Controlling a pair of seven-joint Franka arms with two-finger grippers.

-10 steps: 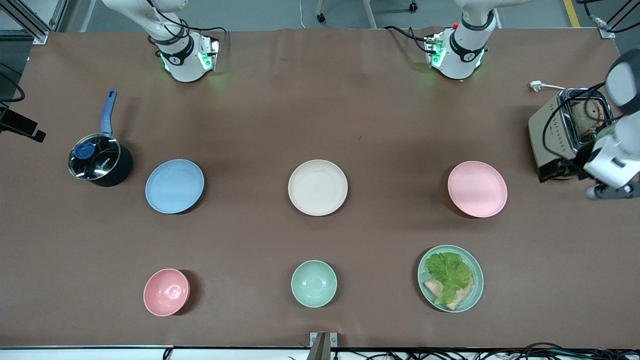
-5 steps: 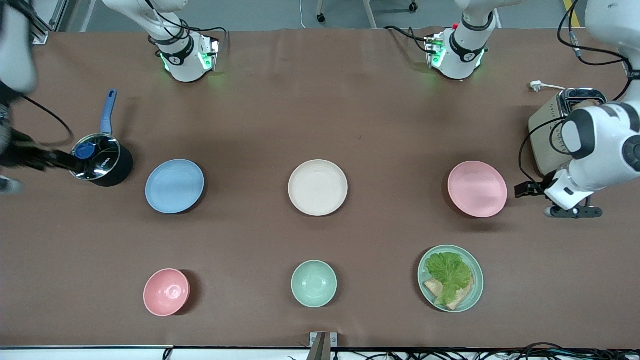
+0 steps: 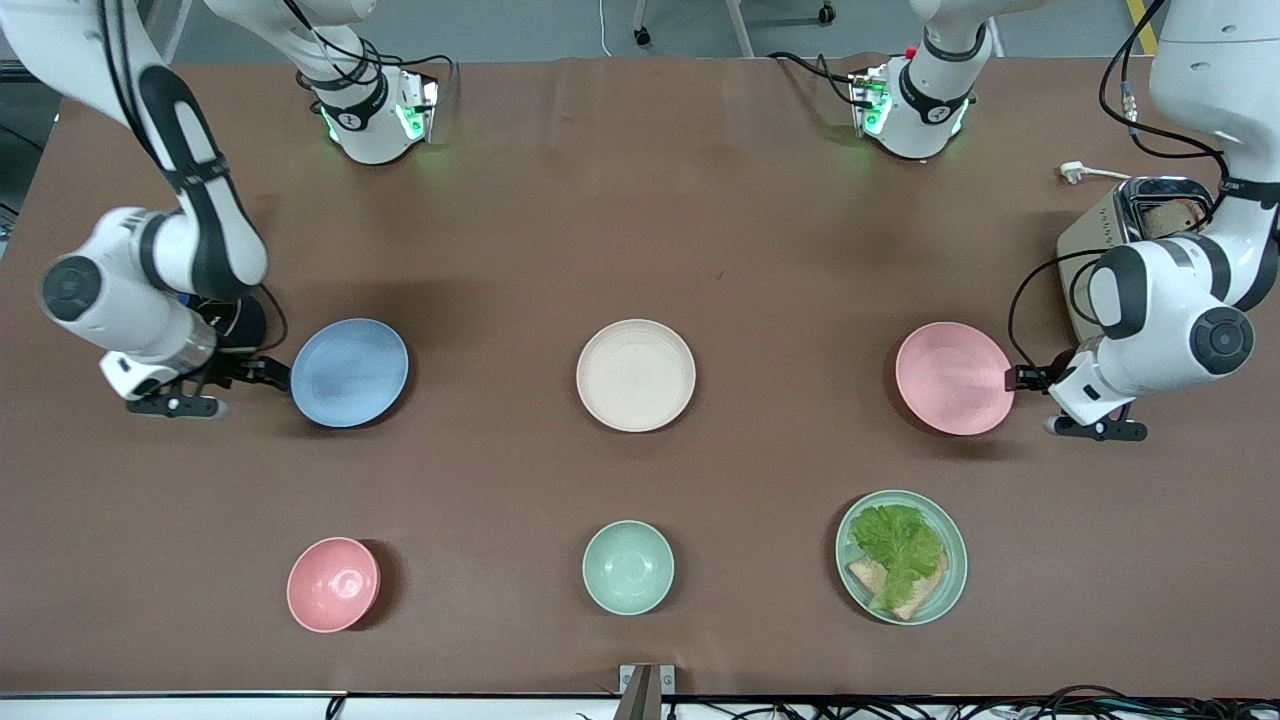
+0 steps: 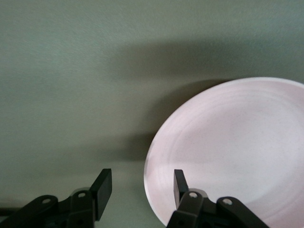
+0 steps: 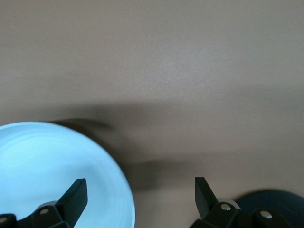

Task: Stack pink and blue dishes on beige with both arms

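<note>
I expect the blue plate [image 3: 350, 372] to cover almost all of the pink plate [image 3: 954, 378] when I stack them, because the two look equally wide.
The beige plate [image 3: 636, 375] lies at the table's middle. The blue plate [image 3: 349, 372] lies toward the right arm's end and the pink plate [image 3: 955, 378] toward the left arm's end. My right gripper [image 3: 264, 372] is low at the blue plate's outer rim. It is open [image 5: 139, 192], one finger over the blue plate [image 5: 52, 171] and the other over bare table. My left gripper [image 3: 1023, 378] is low at the pink plate's outer rim. It is also open [image 4: 141, 187], straddling the rim of the pink plate [image 4: 237, 142]. Neither holds anything.
A dark pot [image 3: 243, 320] is mostly hidden under the right arm, beside the blue plate. A toaster [image 3: 1120, 240] stands by the left arm. Nearer the camera sit a pink bowl [image 3: 333, 584], a mint-green bowl [image 3: 628, 567] and a green plate with lettuce [image 3: 901, 556].
Both arms have swung in from the table's ends. Each gripper has come down to the outer rim of its plate. The plates have not moved.
</note>
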